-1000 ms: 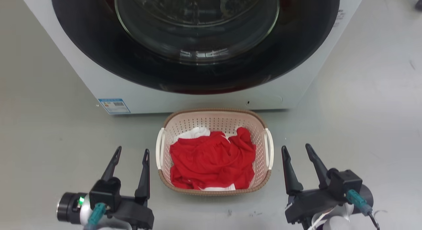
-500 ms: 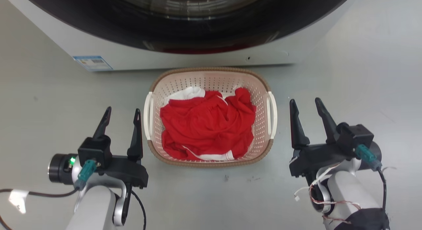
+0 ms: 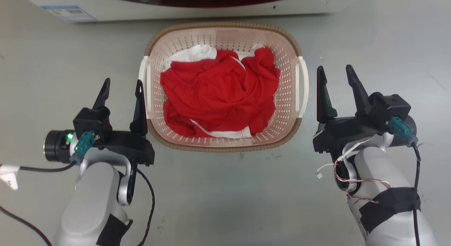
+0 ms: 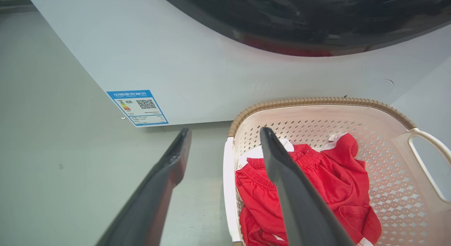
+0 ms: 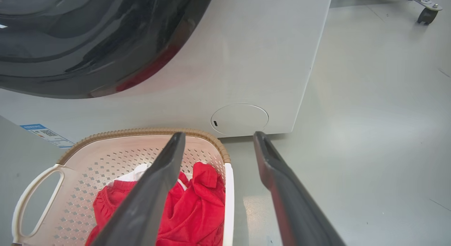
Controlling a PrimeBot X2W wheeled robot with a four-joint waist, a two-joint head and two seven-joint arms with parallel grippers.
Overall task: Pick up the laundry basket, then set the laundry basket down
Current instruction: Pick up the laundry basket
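Observation:
The white handles run straight into the brown rim of the laundry basket. The basket will come up level, with its clothes still in a heap, when I lift.
The laundry basket, cream-pink with a brown rim, stands on the floor just in front of the washer and holds red and white clothes. My left gripper is open beside the basket's left white handle, its inner finger close to it. In the left wrist view that handle runs between the two fingers of the left gripper. My right gripper is open just right of the right handle. In the right wrist view the right gripper straddles the handle.
The white washer with its dark round door stands directly behind the basket, almost touching the rim. It has a blue label at its lower left. Grey floor spreads on all other sides. A wheeled foot stands far right.
The head camera has tilted down, so the washer has slid up out of the picture. Both open grippers have come forward and slightly apart alongside the basket's handles. The basket has not moved.

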